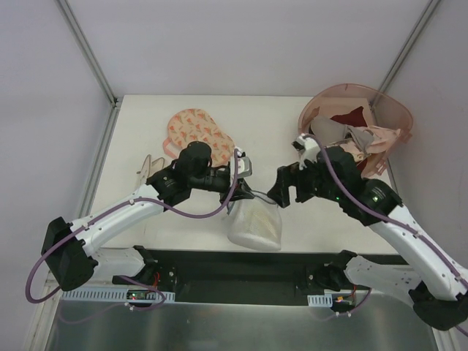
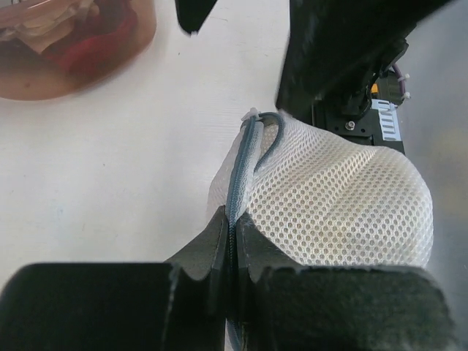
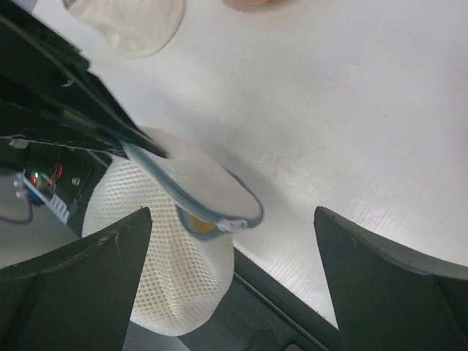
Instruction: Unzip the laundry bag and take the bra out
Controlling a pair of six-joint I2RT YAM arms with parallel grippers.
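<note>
The bag's rim is in my left gripper, far from the zipper pull (image 3: 234, 224), so my right gripper should hold the bag steady while my left gripper takes a new grip closer to the pull (image 3: 196, 207).
The laundry bag (image 1: 254, 223), a white mesh dome with a grey-blue zipper rim, stands near the table's front edge between both arms. In the left wrist view my left gripper (image 2: 234, 221) is shut on the bag's zipper rim (image 2: 241, 164), with the mesh (image 2: 336, 197) bulging to the right. My right gripper (image 3: 232, 213) stands open just to the right of the bag (image 3: 161, 278), holding nothing. The zipper is parted a little near its pull (image 3: 235, 223). A sliver of the yellow bra (image 3: 194, 222) shows in that gap. From above, the left gripper (image 1: 248, 193) and right gripper (image 1: 277, 196) face each other over the bag.
A flat pink printed pouch (image 1: 197, 131) lies at the back middle. The pink translucent tub (image 1: 358, 121) with garments sits at the back right, behind the right arm. A beige garment (image 1: 148, 167) lies left of the left arm. The black base rail (image 1: 241, 267) runs just before the bag.
</note>
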